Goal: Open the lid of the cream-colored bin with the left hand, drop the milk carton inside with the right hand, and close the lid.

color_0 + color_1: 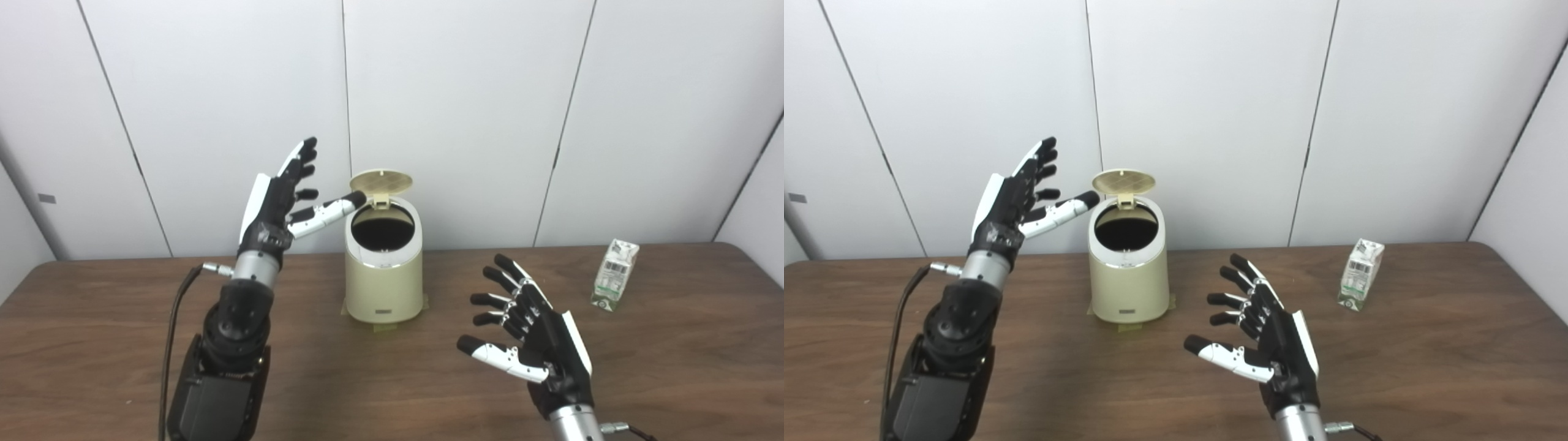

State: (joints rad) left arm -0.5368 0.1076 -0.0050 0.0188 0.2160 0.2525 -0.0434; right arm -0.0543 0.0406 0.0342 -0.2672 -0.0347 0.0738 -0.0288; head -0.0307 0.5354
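Observation:
The lid (381, 180) is tipped back on its rear hinge (380, 201), so I expect it to stay open on its own when I lower the milk carton in.
The cream-colored bin (384, 275) stands on the table at the middle back, taped at its base. Its round lid (380, 182) is tipped up at the rear and the dark opening shows. My left hand (282, 196) is raised left of the bin, open, fingers spread, with the thumb tip close to the lid's left edge. The milk carton (615, 274) stands upright at the right back of the table. My right hand (527, 334) is open and empty, hovering above the table right of and in front of the bin, well left of the carton.
The brown wooden table (392, 380) runs across the whole view, with a rounded far right corner. White wall panels stand right behind it. A black cable (174, 318) hangs from my left forearm.

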